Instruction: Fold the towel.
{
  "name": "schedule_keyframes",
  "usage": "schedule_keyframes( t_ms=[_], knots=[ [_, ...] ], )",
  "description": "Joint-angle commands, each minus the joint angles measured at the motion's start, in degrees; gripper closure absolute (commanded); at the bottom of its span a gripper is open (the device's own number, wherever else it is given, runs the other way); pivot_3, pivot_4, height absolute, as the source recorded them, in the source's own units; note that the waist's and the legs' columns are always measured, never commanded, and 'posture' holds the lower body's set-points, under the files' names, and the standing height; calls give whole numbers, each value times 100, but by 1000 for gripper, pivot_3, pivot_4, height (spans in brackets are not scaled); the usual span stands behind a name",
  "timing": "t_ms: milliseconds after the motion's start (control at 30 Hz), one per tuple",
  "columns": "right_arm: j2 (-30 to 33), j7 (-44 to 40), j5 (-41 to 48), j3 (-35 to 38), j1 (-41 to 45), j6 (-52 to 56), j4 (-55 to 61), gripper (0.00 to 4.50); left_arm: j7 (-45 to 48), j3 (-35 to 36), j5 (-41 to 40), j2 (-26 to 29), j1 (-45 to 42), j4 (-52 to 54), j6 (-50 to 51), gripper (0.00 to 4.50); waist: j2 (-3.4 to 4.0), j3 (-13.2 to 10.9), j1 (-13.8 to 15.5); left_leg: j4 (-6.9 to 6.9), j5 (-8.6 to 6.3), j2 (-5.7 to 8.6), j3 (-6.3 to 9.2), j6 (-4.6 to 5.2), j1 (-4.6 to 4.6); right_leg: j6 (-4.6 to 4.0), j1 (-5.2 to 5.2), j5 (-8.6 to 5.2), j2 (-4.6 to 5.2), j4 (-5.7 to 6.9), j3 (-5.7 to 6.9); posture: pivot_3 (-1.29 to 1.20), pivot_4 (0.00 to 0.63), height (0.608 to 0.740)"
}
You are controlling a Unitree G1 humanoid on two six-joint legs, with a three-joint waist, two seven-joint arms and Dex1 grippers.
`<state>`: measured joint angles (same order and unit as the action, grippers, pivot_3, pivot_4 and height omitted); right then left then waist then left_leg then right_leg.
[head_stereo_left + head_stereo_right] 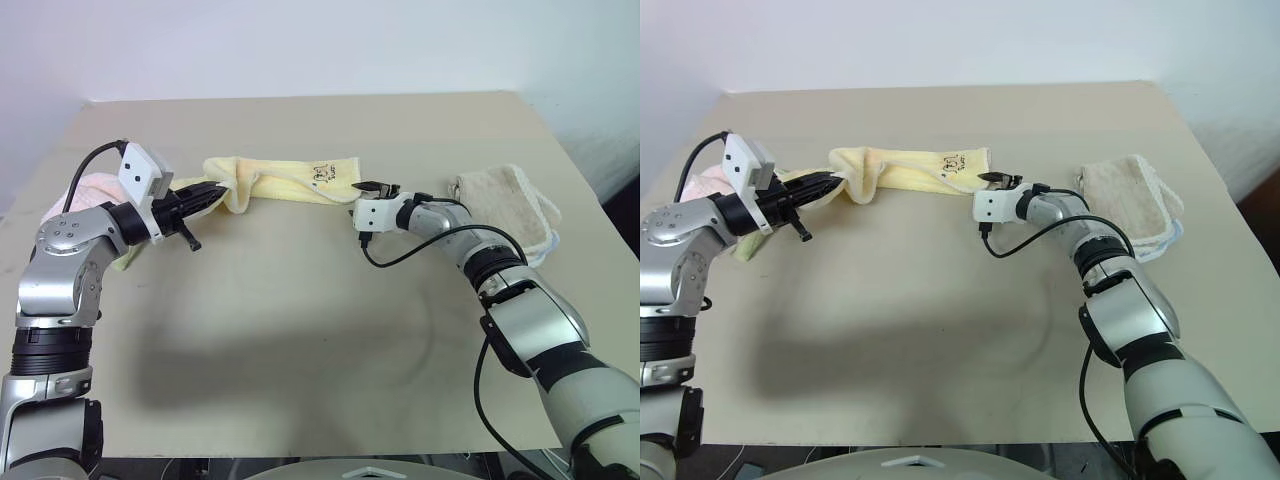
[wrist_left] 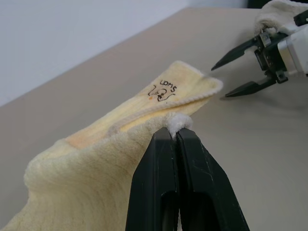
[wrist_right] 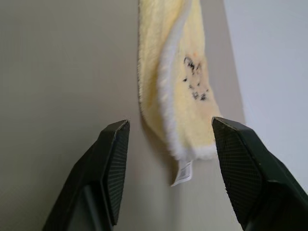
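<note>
The pale yellow towel (image 1: 300,183) will open out into a wide sheet when I pull its tagged end up, because the white hem (image 3: 167,86) lies lengthwise over another layer.
The pale yellow towel (image 1: 290,180) lies stretched along the far middle of the table, with dark print near its right end and a small white tag (image 3: 183,173) at that end's corner. My left gripper (image 1: 222,192) is shut on the towel's left end, which bunches up and lifts slightly where a bit of its edge (image 2: 176,126) is pinched at the fingertips. My right gripper (image 1: 378,186) is open just off the towel's right end, the jaws well apart with the tagged corner in front of them and nothing held.
A beige folded towel (image 1: 505,205) lies at the right behind my right forearm. A pink fluffy towel (image 1: 75,190) sits at the far left behind my left arm. The tan table (image 1: 300,330) stretches wide and bare toward me.
</note>
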<state>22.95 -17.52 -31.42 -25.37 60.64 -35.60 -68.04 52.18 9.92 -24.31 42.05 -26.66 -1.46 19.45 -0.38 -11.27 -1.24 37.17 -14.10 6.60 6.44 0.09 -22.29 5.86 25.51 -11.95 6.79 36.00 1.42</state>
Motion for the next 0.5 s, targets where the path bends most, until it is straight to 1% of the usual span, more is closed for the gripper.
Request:
schedule_keyframes(
  t_ms=[33, 67, 167, 233, 367, 400, 500],
  knots=[
    [-91, 158, -24, 20, 188, 14, -63, 1578, -27, 122, -39, 9, -16, 143, -67, 4500, 0, 0, -5, 0, 0, 0, 0, 0, 0, 0, 0, 0, 0, 0, 0, 0, 150, 731],
    [-103, 167, -26, 21, 197, 20, -85, 1578, -26, 120, -39, 8, -18, 143, -66, 4500, 0, 0, -8, 0, 0, 0, 0, 0, 0, 0, 0, 0, 0, 0, 0, 0, 150, 731],
    [-141, 187, -25, 31, 214, 32, -138, 2205, -27, 125, -38, 17, -3, 155, -62, 4500, 0, 0, -10, 0, 0, -1, 0, 0, 0, 0, 0, 0, -1, 1, 0, 0, 150, 731],
    [-147, 195, -19, 48, 215, 24, -150, 2825, -29, 136, -43, 23, 12, 168, -59, 4500, 0, 0, -10, -1, 0, -1, 0, -1, 0, -1, 0, 0, -1, 0, 0, 0, 150, 731],
    [-142, 191, 0, 70, 204, 5, -156, 4296, -38, 144, -46, 26, 35, 190, -50, 4500, 0, 0, -7, -1, 0, -1, 0, -1, 0, -1, 0, 0, -1, 0, 0, 0, 150, 731],
    [-138, 188, 6, 74, 197, 2, -153, 4455, -40, 143, -47, 24, 37, 190, -51, 4500, 0, 0, -8, -1, 0, -1, 0, -1, 0, -1, 0, 0, -1, 0, 0, 0, 150, 731],
    [-120, 179, 29, 94, 176, -18, -135, 4455, -48, 140, -56, 18, 43, 202, -47, 4500, 0, 0, -9, -1, 0, -2, 0, -1, 0, -1, 0, 0, -2, 0, 0, 0, 150, 731]
  ],
)
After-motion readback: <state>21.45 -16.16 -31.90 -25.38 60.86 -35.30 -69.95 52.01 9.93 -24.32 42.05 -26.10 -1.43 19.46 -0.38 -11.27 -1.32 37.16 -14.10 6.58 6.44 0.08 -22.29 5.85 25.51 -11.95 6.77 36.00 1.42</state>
